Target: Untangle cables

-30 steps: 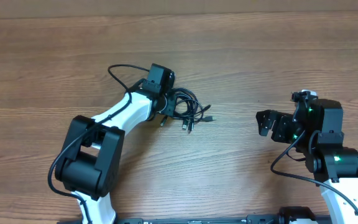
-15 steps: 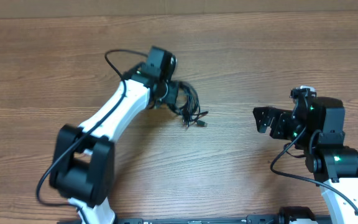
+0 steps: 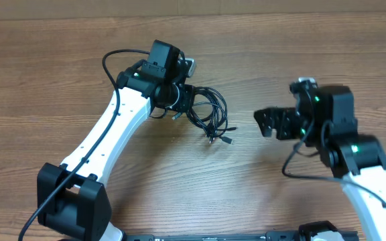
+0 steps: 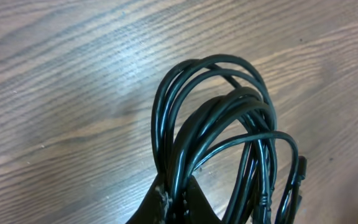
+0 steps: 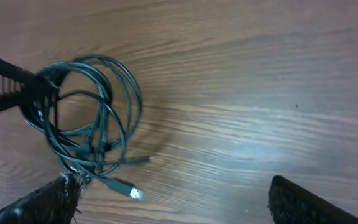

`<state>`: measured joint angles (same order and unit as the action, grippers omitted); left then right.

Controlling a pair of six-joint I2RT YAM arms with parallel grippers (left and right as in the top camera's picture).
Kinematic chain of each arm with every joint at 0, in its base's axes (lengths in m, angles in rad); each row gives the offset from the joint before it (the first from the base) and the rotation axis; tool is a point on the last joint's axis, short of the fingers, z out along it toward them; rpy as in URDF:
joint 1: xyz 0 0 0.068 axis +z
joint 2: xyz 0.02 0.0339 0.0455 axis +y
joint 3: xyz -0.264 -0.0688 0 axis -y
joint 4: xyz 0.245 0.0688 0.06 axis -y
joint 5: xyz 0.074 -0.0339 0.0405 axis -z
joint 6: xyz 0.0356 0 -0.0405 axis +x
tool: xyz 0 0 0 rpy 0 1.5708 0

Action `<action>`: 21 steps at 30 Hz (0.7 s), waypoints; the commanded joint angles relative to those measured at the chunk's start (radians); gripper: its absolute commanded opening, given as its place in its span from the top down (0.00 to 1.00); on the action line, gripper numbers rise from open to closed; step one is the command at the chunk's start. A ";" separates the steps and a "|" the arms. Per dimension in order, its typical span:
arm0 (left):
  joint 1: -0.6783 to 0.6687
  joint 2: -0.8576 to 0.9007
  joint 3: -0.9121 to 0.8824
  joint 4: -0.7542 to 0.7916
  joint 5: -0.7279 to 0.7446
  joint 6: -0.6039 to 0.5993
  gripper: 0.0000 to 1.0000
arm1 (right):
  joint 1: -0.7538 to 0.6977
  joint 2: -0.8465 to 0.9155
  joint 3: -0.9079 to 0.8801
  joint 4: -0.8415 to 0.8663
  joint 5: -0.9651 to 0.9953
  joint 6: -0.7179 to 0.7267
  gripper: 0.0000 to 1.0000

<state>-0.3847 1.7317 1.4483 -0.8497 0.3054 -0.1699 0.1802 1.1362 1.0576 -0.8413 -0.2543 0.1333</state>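
The cables' loops (image 3: 195,106) are squeezed into a tight clump by my left gripper, so my right gripper should grab the bundle's free side (image 3: 221,108) before my left gripper opens.
The cables (image 3: 210,115) are a tangled bundle of thin black cords in loops, with plug ends trailing toward the front right. My left gripper (image 3: 186,102) is shut on the bundle's left side. In the left wrist view the loops (image 4: 219,118) rise from between my closed fingers (image 4: 194,208). My right gripper (image 3: 265,124) is open and empty, to the right of the bundle and apart from it. In the right wrist view the bundle (image 5: 86,124) lies at the left, with a silver-tipped plug (image 5: 132,193) near my left finger (image 5: 42,205).
The wooden table (image 3: 280,60) runs under everything. The left arm (image 3: 106,140) stretches from the front left to the bundle. The right arm's body (image 3: 354,154) sits at the front right.
My left gripper has lifted the bundle, and the plugs still trail to the front right. My right gripper has moved left toward the bundle.
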 commanded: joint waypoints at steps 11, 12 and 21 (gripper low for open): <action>-0.002 -0.053 0.016 -0.007 0.066 0.010 0.96 | 0.243 0.312 0.100 0.177 0.059 -0.005 0.27; -0.002 -0.065 0.016 -0.007 0.064 0.017 0.96 | 0.249 0.335 0.100 0.187 0.059 -0.003 0.31; -0.002 -0.145 0.016 -0.004 0.050 0.028 0.96 | 0.253 0.427 0.100 0.205 -0.032 0.000 0.53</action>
<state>-0.3847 1.6268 1.4483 -0.8608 0.3374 -0.1551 0.4316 1.5608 1.1404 -0.6415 -0.2379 0.1345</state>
